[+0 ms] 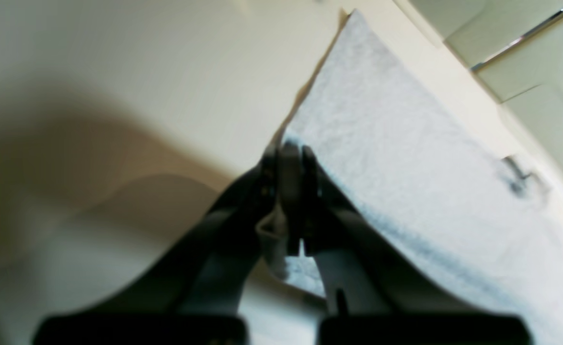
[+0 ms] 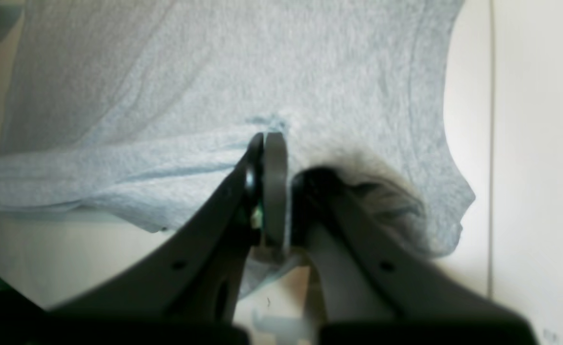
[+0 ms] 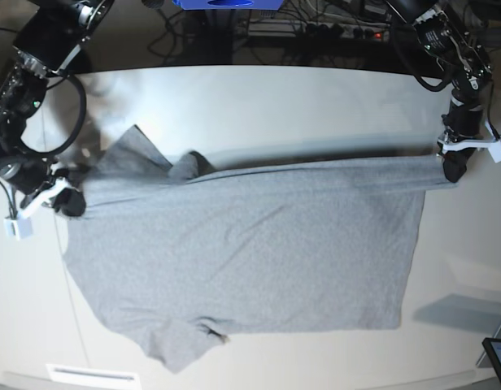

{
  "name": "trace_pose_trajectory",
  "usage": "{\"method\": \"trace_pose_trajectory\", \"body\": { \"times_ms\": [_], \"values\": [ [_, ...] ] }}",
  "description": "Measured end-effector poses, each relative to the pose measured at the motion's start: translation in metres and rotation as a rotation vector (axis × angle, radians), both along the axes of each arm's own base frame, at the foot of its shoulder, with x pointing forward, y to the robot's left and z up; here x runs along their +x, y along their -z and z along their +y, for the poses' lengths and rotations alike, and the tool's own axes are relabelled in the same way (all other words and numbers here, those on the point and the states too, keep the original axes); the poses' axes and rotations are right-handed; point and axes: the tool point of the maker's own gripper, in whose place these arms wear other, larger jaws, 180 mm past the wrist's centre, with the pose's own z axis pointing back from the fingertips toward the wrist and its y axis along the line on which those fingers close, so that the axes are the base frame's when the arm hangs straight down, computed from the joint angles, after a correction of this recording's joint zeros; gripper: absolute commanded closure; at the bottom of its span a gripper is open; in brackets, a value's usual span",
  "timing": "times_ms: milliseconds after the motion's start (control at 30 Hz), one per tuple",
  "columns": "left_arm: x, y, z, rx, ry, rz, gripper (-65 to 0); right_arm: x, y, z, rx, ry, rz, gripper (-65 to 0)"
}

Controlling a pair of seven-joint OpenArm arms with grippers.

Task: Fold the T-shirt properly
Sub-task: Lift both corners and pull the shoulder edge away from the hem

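My left gripper is lowering the T-shirt's corner (image 3: 425, 171), and the T-shirt's near edge (image 3: 271, 171) is tight and straight from gripper to gripper. My left gripper should keep bringing the corner down until the fold is flat.
The heather-grey T-shirt (image 3: 242, 252) lies plain side up across the white table (image 3: 275, 106). Its near edge is pulled into a taut fold between both grippers. At the shirt's right corner my left gripper (image 3: 452, 166) is shut on the fabric. In the left wrist view its fingertips (image 1: 291, 148) pinch the edge of the T-shirt (image 1: 406, 167). My right gripper (image 3: 69, 203) is shut on the shirt's left side, near a sleeve. Up close, the right gripper (image 2: 274, 139) clamps a bunched ridge of the T-shirt (image 2: 262, 72). A sleeve (image 3: 137, 150) sticks out at the upper left.
Cables and a power strip (image 3: 332, 28) run behind the table's near edge, by my base. A dark tablet corner (image 3: 498, 357) shows at the bottom right. A white label strip (image 3: 92, 375) lies by the table's far edge, at the bottom left of the base view.
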Motion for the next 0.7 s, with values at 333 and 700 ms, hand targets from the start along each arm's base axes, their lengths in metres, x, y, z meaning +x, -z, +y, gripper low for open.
{"method": "trace_pose_trajectory", "body": {
  "times_ms": [333,700],
  "values": [
    [0.018,0.003,0.002,-0.025,-0.017,-0.018,0.0,0.027,0.004,0.005,0.026,-0.031,0.001,0.0],
    [0.025,0.019,0.009,0.004,-0.041,0.055,0.0,0.045,0.017,0.001,0.032,-0.020,0.031,0.0]
  ]
}}
